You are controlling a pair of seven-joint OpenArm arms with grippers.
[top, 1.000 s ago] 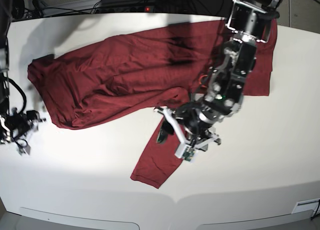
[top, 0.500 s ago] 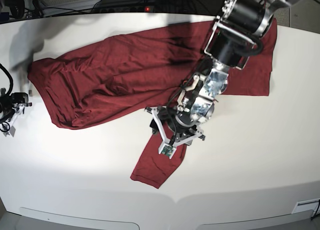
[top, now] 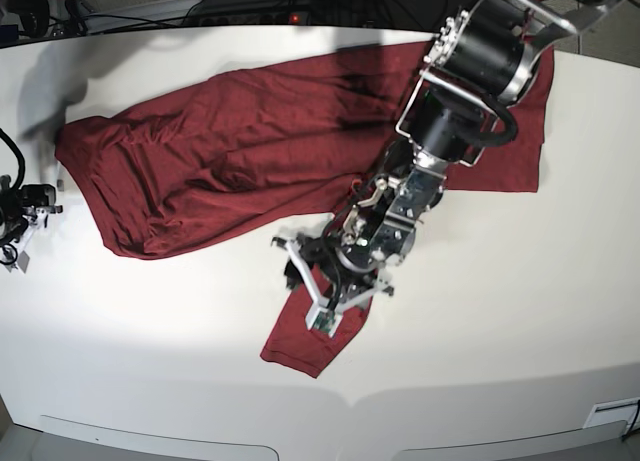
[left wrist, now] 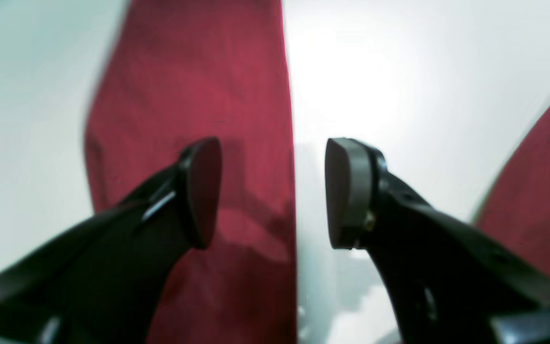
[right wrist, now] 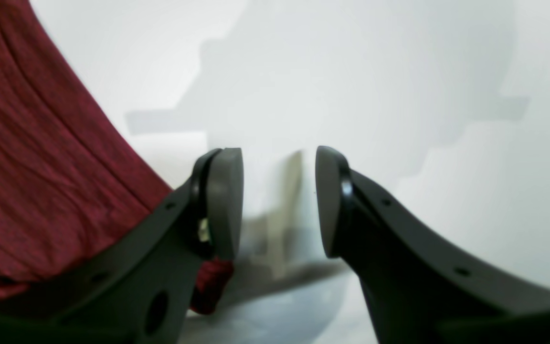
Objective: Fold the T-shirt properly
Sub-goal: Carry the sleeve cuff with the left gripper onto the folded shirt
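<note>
The sleeve stretches out from the T-shirt toward the front edge. Next, my left gripper pinches the sleeve's edge and brings the sleeve back onto the T-shirt.
The T-shirt, dark red and wrinkled, lies spread across the white table, with one long sleeve trailing toward the front edge. My left gripper hovers open low over that sleeve. In the left wrist view the left gripper straddles the sleeve's right edge, one finger over cloth and the other over bare table. My right gripper stands open at the table's far left. In the right wrist view the right gripper is over bare table, beside the shirt's edge, and holds nothing.
Dark cables and equipment run along the table's back edge. The left arm's body crosses over the shirt's right part. The rounded front edge of the table lies just beyond the sleeve's cuff.
The left gripper has shifted leftward over the sleeve, staying open. The right gripper withdrew toward the table's left edge, then held still.
</note>
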